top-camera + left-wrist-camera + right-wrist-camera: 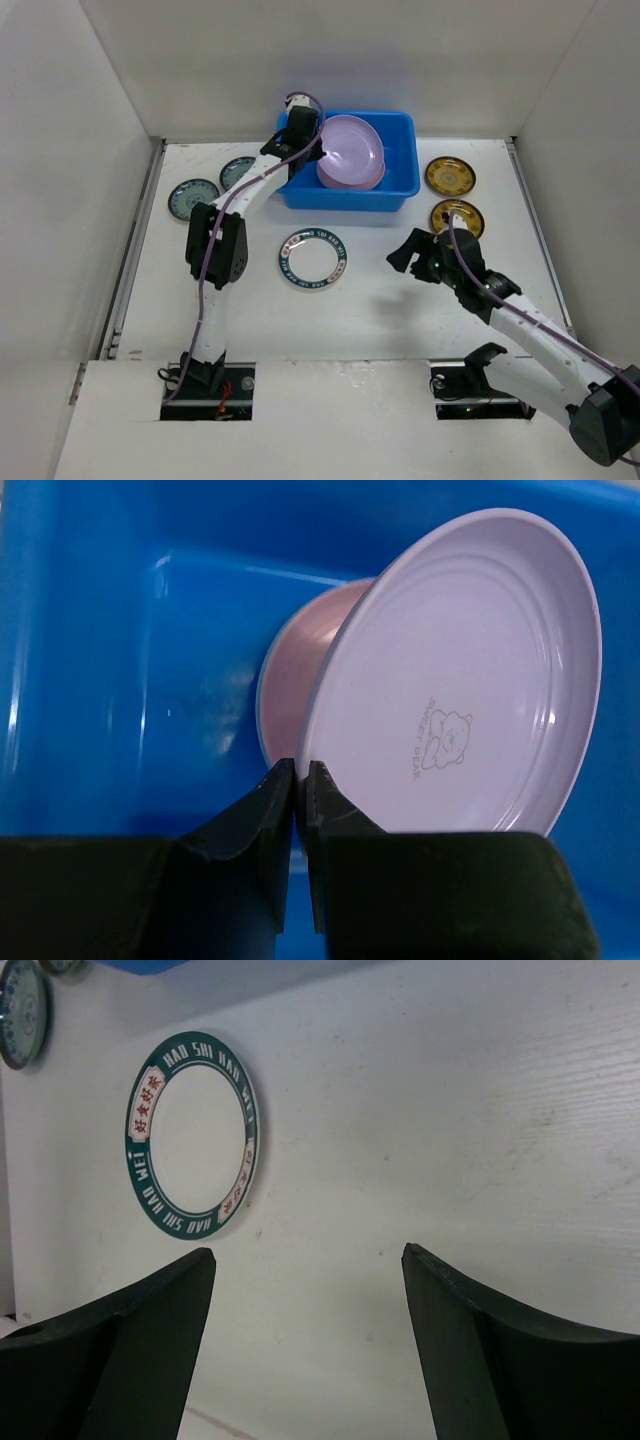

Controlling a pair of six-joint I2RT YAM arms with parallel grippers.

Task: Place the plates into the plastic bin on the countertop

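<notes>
The white plate (313, 258) should come to rest on the lavender plate (351, 146) when I lower it into the bin, and some lavender edge should still show, because the plates look close in width.
The blue plastic bin (402, 188) stands at the back of the white countertop (380, 310). My left gripper (316, 146) reaches into it and is shut on the rim of a lavender plate (352, 142), held tilted over a pink plate (352, 180) lying in the bin. In the left wrist view the fingers (298, 770) pinch the lavender plate's (460, 680) edge, with the pink plate (290, 670) behind it and the bin wall (100, 660) all round. My right gripper (405, 256) is open and empty over the countertop; it also shows in the right wrist view (308, 1252).
A white plate with a dark patterned rim (312, 258) lies in front of the bin; it also shows in the right wrist view (192, 1150). Two small teal plates (193, 198) (237, 172) lie left of the bin. Two yellow-gold plates (450, 176) (457, 217) lie to its right. White walls enclose the countertop.
</notes>
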